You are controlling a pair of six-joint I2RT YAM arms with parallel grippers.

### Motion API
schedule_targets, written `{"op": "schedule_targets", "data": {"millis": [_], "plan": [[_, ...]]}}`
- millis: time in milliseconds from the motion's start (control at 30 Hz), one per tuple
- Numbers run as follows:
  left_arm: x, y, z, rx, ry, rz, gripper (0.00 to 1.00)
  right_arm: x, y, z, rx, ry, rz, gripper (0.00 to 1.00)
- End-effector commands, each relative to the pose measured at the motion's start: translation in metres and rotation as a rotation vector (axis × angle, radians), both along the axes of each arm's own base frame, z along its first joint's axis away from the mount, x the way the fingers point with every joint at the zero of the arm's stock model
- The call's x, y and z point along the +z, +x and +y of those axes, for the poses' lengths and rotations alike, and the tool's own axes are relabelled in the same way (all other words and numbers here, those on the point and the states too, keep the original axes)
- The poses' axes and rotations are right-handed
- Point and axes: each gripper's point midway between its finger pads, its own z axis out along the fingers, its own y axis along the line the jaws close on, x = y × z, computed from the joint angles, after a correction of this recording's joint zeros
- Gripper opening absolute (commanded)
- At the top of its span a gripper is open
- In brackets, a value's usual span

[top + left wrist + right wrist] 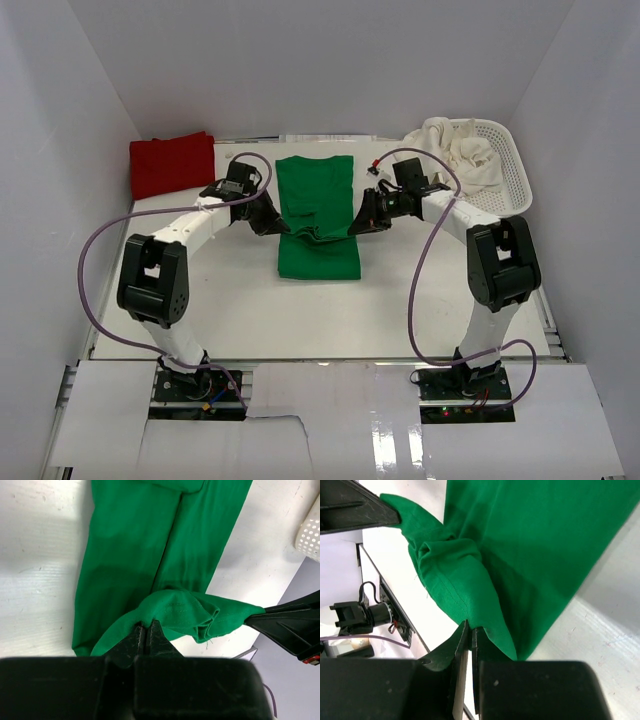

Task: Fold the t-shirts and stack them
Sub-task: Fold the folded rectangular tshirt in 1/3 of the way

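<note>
My left gripper should keep bringing its corner of the lifted hem toward the far half until the hem lies flat, because the hem reaches across the green t-shirt from side to side.
A bright green t-shirt lies lengthwise in the middle of the table, folded narrow. Its near hem is lifted off the table, pinched at both corners. My left gripper is shut on the left corner and my right gripper is shut on the right corner. The lifted edge sags in a bunch between them. A folded red t-shirt rests at the far left. Cream-white t-shirts are heaped in the basket at the far right.
The white plastic mesh basket stands at the back right corner, also at the edge of the left wrist view. White walls close in the table on three sides. Purple cables loop from both arms.
</note>
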Motion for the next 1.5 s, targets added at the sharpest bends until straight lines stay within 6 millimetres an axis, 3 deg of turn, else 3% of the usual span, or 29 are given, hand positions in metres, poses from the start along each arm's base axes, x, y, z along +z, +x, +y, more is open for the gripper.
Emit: {"op": "schedule_targets", "data": {"millis": [0, 300, 700, 1467], "plan": [[0.017, 0.021, 0.002, 0.015, -0.005, -0.072, 0.0, 0.014, 0.018, 0.001, -0.009, 0.012, -0.048, 0.08], [0.01, 0.037, 0.005, 0.027, 0.019, -0.079, 0.0, 0.017, 0.039, 0.003, -0.025, 0.018, -0.054, 0.08], [0.005, 0.061, 0.004, 0.033, 0.028, -0.088, 0.0, 0.0, 0.064, 0.006, -0.031, 0.016, -0.029, 0.08], [-0.021, 0.074, 0.006, 0.075, 0.04, -0.083, 0.0, -0.026, 0.101, 0.002, -0.055, 0.03, -0.01, 0.08]]}}
